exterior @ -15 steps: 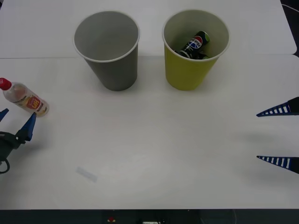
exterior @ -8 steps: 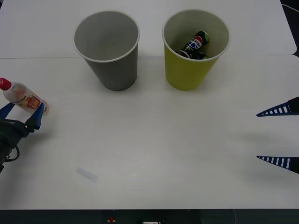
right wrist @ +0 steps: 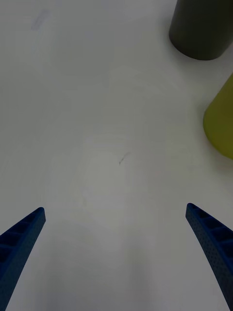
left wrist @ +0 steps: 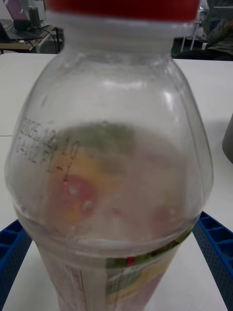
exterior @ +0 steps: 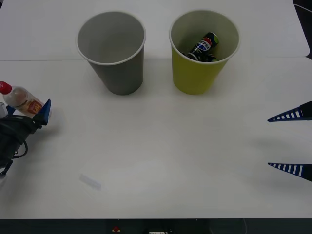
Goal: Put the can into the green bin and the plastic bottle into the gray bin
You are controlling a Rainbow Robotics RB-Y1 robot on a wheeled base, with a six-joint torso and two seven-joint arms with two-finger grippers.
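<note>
The gray bin (exterior: pixel 115 61) is deep and gets narrower toward the bottom, so I expect the plastic bottle (exterior: pixel 23 101) to settle nearly upright, cap up, when I drop it in.
The plastic bottle (exterior: pixel 20 99) lies on its side at the table's far left, red cap pointing left. My left gripper (exterior: pixel 24 109) is open and straddles it, one blue finger on each side; up close the bottle (left wrist: pixel 111 146) sits between the fingers of the left gripper (left wrist: pixel 114 272). The can (exterior: pixel 204 46) lies tilted inside the green bin (exterior: pixel 195 75) at the back right. To its left stands the gray bin (exterior: pixel 122 75), with nothing showing in it. My right gripper (exterior: pixel 269 142) hangs open over the table's right side, holding nothing; in the right wrist view the gripper (right wrist: pixel 115 211) faces bare table, with both bins off to the right.
A small pale strip of tape (exterior: pixel 90 182) lies on the white table (exterior: pixel 161 146) near the front left. The gray bin (right wrist: pixel 201 29) and green bin (right wrist: pixel 221 121) stand well ahead of the right fingers. A seam crosses the table behind the bins.
My left gripper has moved forward from the near left, and its open fingers have come around the bottle. The right arm, bins and can have not moved.
</note>
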